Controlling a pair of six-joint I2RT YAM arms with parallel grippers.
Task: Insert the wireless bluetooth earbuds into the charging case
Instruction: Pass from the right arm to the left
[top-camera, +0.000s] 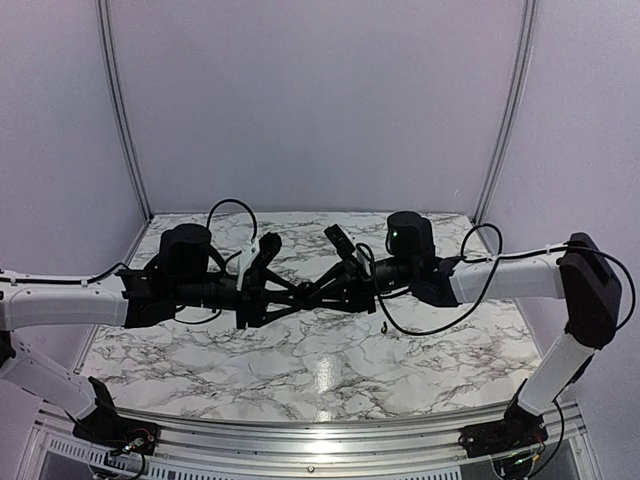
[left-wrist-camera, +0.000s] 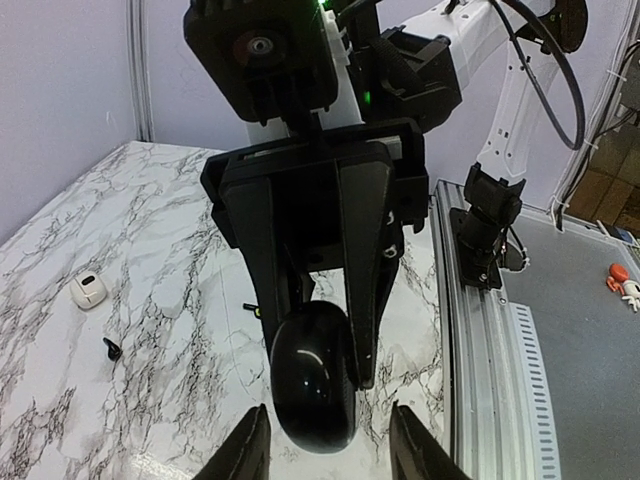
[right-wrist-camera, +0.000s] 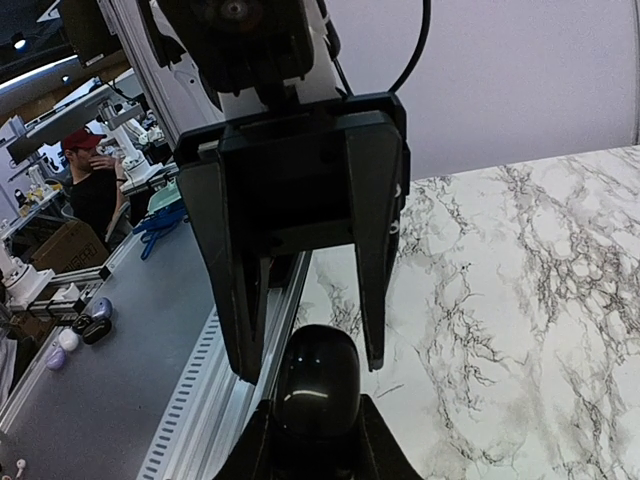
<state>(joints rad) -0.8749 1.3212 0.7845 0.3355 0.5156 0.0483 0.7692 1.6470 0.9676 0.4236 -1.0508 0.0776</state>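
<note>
I can see the charging case hangs low (left-wrist-camera: 316, 428) in my right gripper's fingers, so my left gripper should hold its top end (right-wrist-camera: 318, 352) while my right gripper regrips.
The charging case (right-wrist-camera: 317, 385) is a glossy black oval pod, closed, held above the marble table. My right gripper (right-wrist-camera: 313, 445) is shut on it. In the left wrist view the case (left-wrist-camera: 313, 375) sits between the right gripper's fingers (left-wrist-camera: 365, 270). My left gripper (left-wrist-camera: 325, 445) is open, facing the case, its jaws either side of the case's end and not touching it. In the top view both grippers meet mid-table, left (top-camera: 300, 290) and right (top-camera: 330, 288). One black hook-shaped earbud (left-wrist-camera: 111, 348) lies on the table. A second tiny dark piece (left-wrist-camera: 252, 308) lies under the grippers.
A small white object (left-wrist-camera: 88, 290) lies on the table (left-wrist-camera: 180, 230) near the earbud. The slotted metal rail (left-wrist-camera: 520, 380) with the right arm's base (left-wrist-camera: 487, 225) runs along the near edge. A cable (top-camera: 430, 328) hangs under the right arm. White walls enclose the table.
</note>
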